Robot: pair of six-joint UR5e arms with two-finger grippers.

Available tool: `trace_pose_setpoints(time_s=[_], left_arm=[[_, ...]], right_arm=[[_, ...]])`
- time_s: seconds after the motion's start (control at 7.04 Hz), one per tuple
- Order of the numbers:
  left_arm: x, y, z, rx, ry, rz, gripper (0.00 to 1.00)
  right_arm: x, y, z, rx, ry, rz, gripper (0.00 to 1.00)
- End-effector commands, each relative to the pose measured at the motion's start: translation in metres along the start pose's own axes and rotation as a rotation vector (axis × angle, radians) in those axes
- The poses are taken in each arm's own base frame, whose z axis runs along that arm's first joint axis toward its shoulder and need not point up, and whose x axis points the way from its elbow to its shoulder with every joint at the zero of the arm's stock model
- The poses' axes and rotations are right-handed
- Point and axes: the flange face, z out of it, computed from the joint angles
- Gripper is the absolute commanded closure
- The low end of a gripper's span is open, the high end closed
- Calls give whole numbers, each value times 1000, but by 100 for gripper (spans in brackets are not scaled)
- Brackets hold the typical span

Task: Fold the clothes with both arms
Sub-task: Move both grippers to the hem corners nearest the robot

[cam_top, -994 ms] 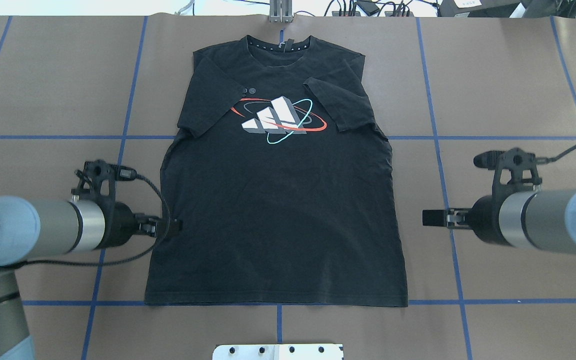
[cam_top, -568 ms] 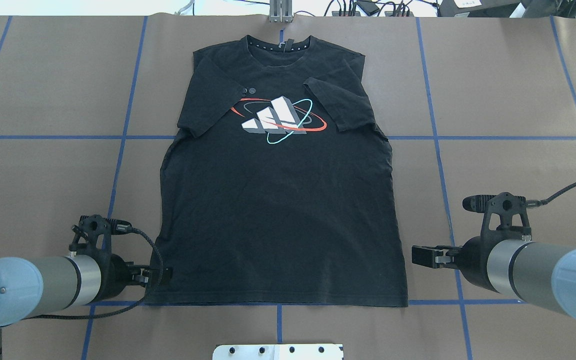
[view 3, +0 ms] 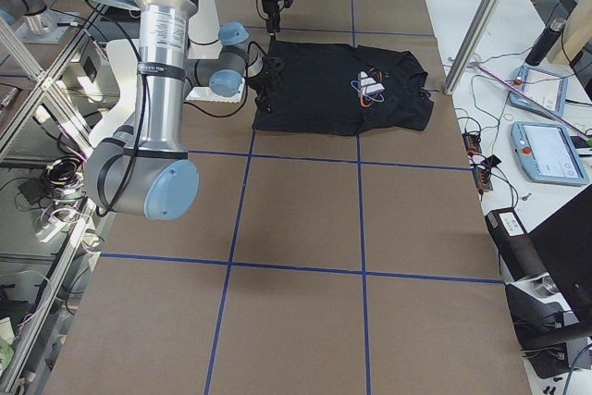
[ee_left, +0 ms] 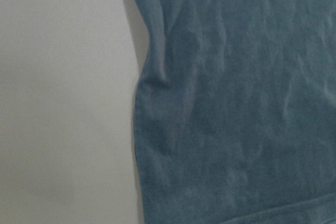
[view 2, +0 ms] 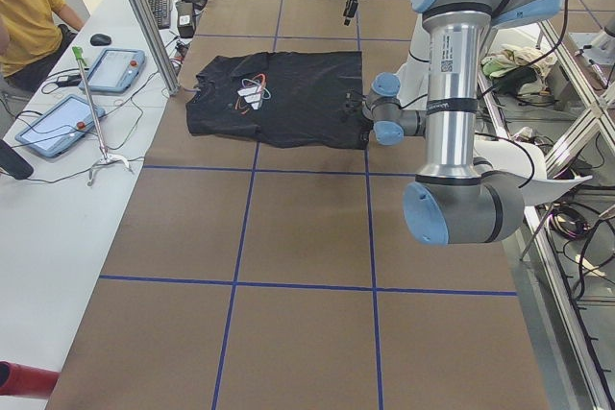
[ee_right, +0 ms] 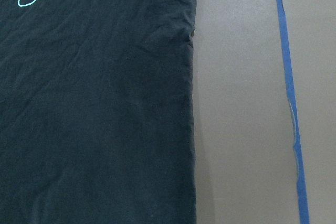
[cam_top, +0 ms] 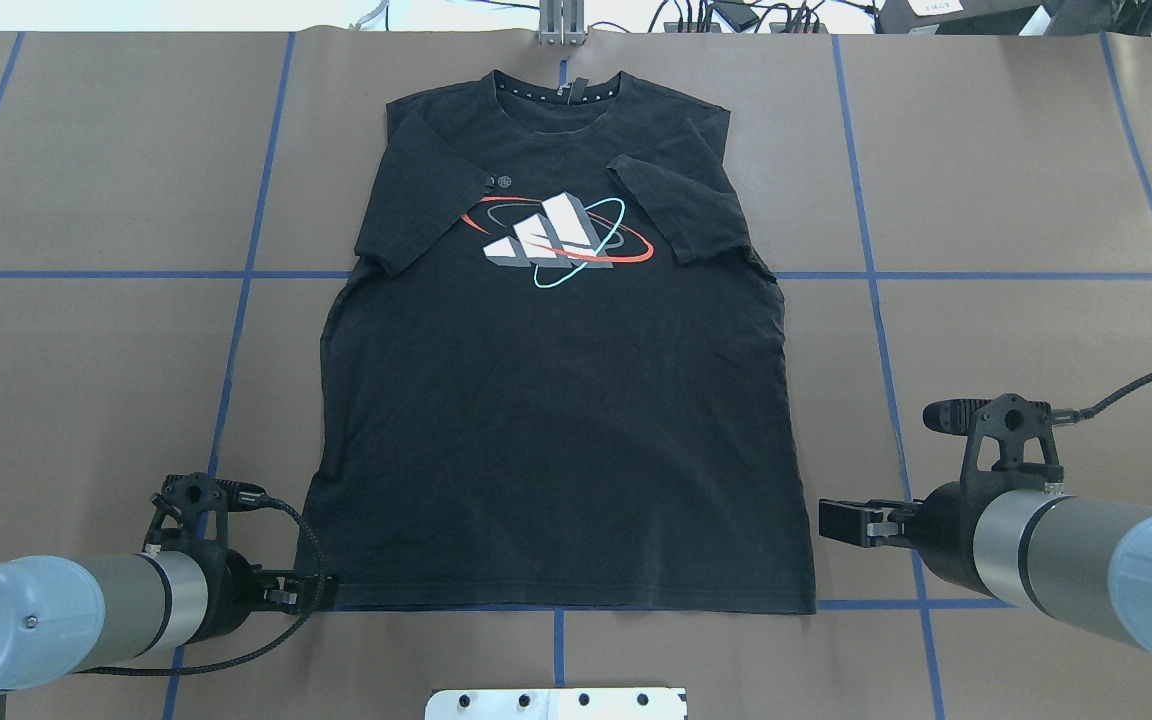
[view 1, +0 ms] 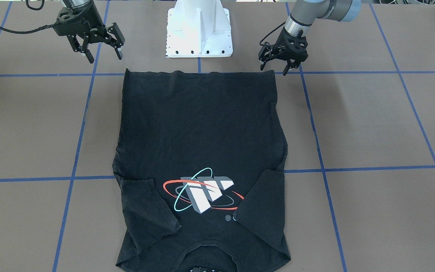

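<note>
I can see that the black T-shirt's side ripples limply (ee_left: 157,80), so I expect its hem half (view 1: 200,106) to fold over the sleeves and leave the collar peeking out when I carry the hem.
The black T-shirt (cam_top: 556,420) lies flat and face up, collar at the far side, both sleeves folded in on either side of the chest graphic (cam_top: 556,240). My left gripper (cam_top: 321,592) is open and low at the shirt's near-left hem corner; in the front view (view 1: 275,69) its fingers stand either side of that corner. My right gripper (cam_top: 836,522) is open and empty, just off the shirt's right edge near the hem, and is raised above the table in the front view (view 1: 104,56). The left wrist view shows the shirt's side edge (ee_left: 236,103); the right wrist view shows its right edge (ee_right: 94,103).
The white pedestal base (view 1: 199,30) stands just behind the hem. Blue tape lines (cam_top: 876,300) grid the brown table. A metal bracket and cables (cam_top: 561,25) lie at the far edge. In the left side view an operator (view 2: 29,7) sits by tablets.
Both grippers have moved back toward the robot along the shirt's sides. The left one went from the mid side to the hem corner; the right one now sits near the hem.
</note>
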Motion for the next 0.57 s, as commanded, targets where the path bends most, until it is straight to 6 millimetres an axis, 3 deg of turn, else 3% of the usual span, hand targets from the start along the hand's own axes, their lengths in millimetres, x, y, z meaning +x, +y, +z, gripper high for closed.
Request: trace_pose_setpoints(time_s=[0.0, 0.28, 0.43], left_arm=[[-2, 4, 7, -7, -11, -10, 23], [-3, 5, 8, -9, -13, -11, 44], [-3, 5, 8, -9, -13, -10, 47]], right_arm=[[0, 0, 0, 0, 0, 0, 0], [-1, 0, 0, 0, -2, 0, 0], [-1, 0, 0, 0, -2, 0, 0]])
